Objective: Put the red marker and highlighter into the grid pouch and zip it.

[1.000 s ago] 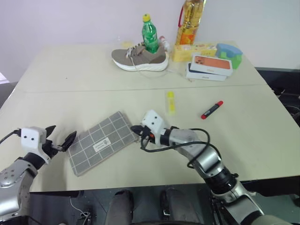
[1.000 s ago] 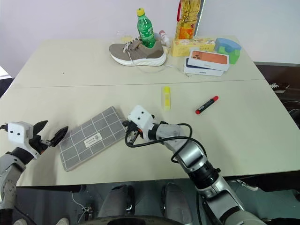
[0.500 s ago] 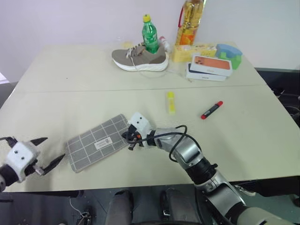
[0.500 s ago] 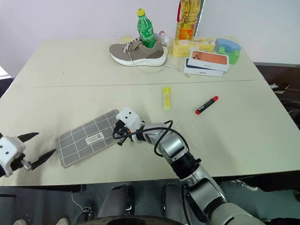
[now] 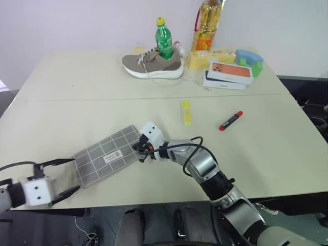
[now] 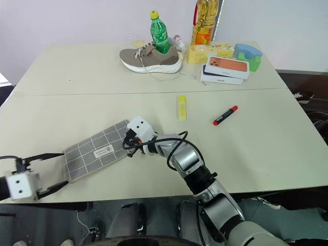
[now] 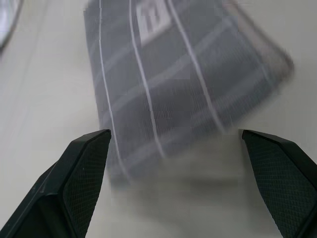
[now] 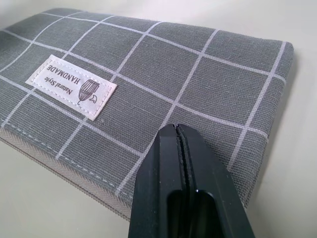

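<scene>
The grid pouch's lower end (image 7: 166,151) juts out straight above its shadow, so the grid pouch will stay extended instead of flopping when I lift it by that end.
The grid pouch (image 5: 108,156) juts out near the table's front edge, its left end raised above its shadow, grey with white lines and a small white label (image 8: 72,87). My right gripper (image 5: 141,150) is shut, its tips over the pouch's right end (image 8: 176,130), with nothing visible between the fingers. My left gripper (image 5: 68,177) hangs open off the pouch's left end, at the table's front edge, one finger behind the other; in the left wrist view the pouch (image 7: 183,84) lies just ahead of the spread fingers (image 7: 84,163). The yellow highlighter (image 5: 186,111) and the red marker (image 5: 230,120) lie loose on the table, further right.
At the back of the table stand a grey shoe (image 5: 152,64), a green bottle (image 5: 164,38), an oil bottle (image 5: 207,23), a yellow box (image 5: 210,56), stacked phone boxes (image 5: 230,74) and a blue-green object (image 5: 250,57). The table's front edge (image 5: 154,202) runs just below the pouch.
My left gripper pulled back toward the front edge and turned to point right, so its fingers now lie one behind the other. My right gripper slid left to the pouch's end, then held still.
</scene>
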Available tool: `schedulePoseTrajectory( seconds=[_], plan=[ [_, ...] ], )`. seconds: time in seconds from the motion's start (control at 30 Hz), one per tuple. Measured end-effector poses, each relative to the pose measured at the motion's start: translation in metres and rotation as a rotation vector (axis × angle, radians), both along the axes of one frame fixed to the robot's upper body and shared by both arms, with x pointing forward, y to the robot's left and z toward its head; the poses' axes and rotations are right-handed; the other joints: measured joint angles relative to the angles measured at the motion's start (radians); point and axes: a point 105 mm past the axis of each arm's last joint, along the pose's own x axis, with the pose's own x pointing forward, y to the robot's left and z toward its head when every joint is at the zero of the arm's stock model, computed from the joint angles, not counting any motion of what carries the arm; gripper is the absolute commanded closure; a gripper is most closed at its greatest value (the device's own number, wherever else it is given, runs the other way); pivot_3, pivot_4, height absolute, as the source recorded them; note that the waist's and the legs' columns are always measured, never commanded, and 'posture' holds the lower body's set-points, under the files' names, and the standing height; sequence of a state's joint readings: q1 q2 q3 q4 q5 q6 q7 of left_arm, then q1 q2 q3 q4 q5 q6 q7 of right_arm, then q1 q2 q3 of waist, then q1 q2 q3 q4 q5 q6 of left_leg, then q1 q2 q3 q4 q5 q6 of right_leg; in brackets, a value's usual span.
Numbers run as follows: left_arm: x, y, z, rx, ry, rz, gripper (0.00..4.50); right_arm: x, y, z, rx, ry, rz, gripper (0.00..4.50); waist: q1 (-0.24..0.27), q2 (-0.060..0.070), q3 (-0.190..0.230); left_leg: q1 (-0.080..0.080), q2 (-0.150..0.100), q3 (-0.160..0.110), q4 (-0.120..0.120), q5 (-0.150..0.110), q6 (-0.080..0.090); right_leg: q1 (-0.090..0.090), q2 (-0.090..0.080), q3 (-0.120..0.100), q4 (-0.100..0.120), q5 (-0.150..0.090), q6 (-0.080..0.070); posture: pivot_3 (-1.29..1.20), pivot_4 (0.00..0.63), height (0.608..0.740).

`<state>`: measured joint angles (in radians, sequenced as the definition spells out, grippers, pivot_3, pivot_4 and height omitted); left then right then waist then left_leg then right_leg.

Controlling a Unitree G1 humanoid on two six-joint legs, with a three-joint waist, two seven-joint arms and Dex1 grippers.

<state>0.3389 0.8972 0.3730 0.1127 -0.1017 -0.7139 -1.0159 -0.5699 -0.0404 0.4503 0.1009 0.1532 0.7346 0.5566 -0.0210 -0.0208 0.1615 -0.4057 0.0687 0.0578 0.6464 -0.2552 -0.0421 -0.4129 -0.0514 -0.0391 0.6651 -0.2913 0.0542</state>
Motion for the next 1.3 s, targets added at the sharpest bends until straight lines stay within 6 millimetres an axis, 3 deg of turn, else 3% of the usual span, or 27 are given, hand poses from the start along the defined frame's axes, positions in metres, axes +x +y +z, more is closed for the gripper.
schedulePoseTrajectory(
  seconds=[0.1, 0.2, 0.43, 0.6, 0.7, 0.8, 0.9, 0.93, 1.13, 1.2, 1.3],
  plan=[
    [0.004, -0.016, -0.004, -0.016, -0.005, -0.067, 0.0, 0.0, 0.0, 0.0, 0.0, -0.001, 0.0, 4.46, 0.0, -0.001, 0.0, 0.0, 0.0, 0.0, 0.0, 0.0, 0.0, 0.0, 0.001, 0.0, 0.0, 0.0, 0.0, 0.0, 0.15, 0.74],
    [0.007, -0.027, -0.007, -0.023, -0.015, -0.128, 0.81, 0.0, -0.002, 0.0, -0.007, -0.01, -0.008, 4.5, 0.001, 0.0, -0.001, 0.0, 0.0, 0.0, 0.0, 0.0, 0.0, 0.0, 0.001, 0.0, 0.0, 0.0, 0.0, 0.0, 0.15, 0.74],
    [0.014, -0.033, -0.015, -0.026, -0.037, -0.185, 4.42, 0.001, -0.004, 0.0, -0.012, -0.02, -0.024, 4.5, 0.006, -0.001, -0.001, 0.0, 0.0, 0.001, 0.0, 0.0, 0.0, 0.0, 0.002, 0.0, 0.0, 0.0, 0.0, 0.0, 0.15, 0.74],
    [0.019, -0.033, -0.014, -0.029, -0.057, -0.19, 4.42, 0.001, -0.008, 0.0, -0.008, -0.032, -0.037, 4.5, 0.007, -0.001, -0.001, 0.0, 0.0, 0.001, 0.0, 0.0, 0.0, 0.0, 0.002, 0.0, 0.0, 0.0, 0.001, 0.0, 0.15, 0.74],
    [0.027, -0.04, -0.011, -0.122, -0.041, -0.135, 4.42, 0.009, -0.017, 0.004, 0.016, -0.07, -0.096, 4.5, 0.01, -0.002, -0.001, -0.001, -0.001, 0.001, 0.0, 0.0, 0.0, 0.0, 0.002, 0.0, 0.0, 0.0, 0.001, 0.0, 0.15, 0.74],
    [0.042, -0.061, 0.003, -0.293, -0.043, -0.075, 4.42, 0.033, -0.056, 0.025, 0.042, -0.155, -0.247, 4.5, 0.014, -0.002, 0.0, -0.003, -0.001, 0.0, 0.002, 0.0, 0.0, 0.0, 0.0, -0.001, 0.0, 0.001, 0.002, 0.0, 0.15, 0.74],
    [0.057, -0.082, 0.016, -0.395, -0.062, -0.057, 4.5, 0.045, -0.104, 0.052, 0.036, -0.251, -0.339, 3.62, 0.011, -0.001, 0.0, -0.003, -0.002, 0.001, 0.002, 0.0, 0.0, 0.0, 0.001, 0.0, -0.001, 0.001, 0.003, 0.0, 0.15, 0.74],
    [0.064, -0.096, 0.021, -0.43, -0.074, -0.069, 4.5, 0.046, -0.124, 0.061, 0.013, -0.272, -0.357, 3.1, 0.011, -0.001, 0.0, -0.003, -0.003, 0.001, 0.001, 0.0, 0.0, 0.0, 0.001, 0.0, -0.002, 0.001, 0.004, 0.0, 0.15, 0.74],
    [0.079, -0.14, 0.024, -0.543, -0.059, -0.097, 4.5, 0.036, -0.183, 0.073, -0.098, -0.292, -0.386, 0.14, 0.004, 0.002, 0.001, -0.002, -0.001, 0.003, -0.001, 0.0, 0.001, -0.002, 0.008, 0.001, -0.001, 0.001, 0.003, 0.0, 0.15, 0.74],
    [0.079, -0.146, 0.022, -0.551, -0.043, -0.099, 4.5, 0.03, -0.191, 0.074, -0.112, -0.293, -0.39, 0.06, 0.001, 0.002, 0.001, -0.002, 0.0, 0.003, -0.001, 0.0, 0.001, -0.002, 0.009, 0.003, -0.001, 0.001, 0.003, 0.0, 0.15, 0.74],
    [0.078, -0.156, 0.021, -0.574, -0.026, -0.11, 4.5, 0.018, -0.185, 0.068, -0.101, -0.254, -0.358, 0.06, 0.004, 0.002, 0.001, -0.002, 0.0, 0.003, -0.001, 0.0, 0.001, -0.002, 0.009, 0.003, -0.001, 0.001, 0.003, 0.0, 0.15, 0.74]
  ],
)
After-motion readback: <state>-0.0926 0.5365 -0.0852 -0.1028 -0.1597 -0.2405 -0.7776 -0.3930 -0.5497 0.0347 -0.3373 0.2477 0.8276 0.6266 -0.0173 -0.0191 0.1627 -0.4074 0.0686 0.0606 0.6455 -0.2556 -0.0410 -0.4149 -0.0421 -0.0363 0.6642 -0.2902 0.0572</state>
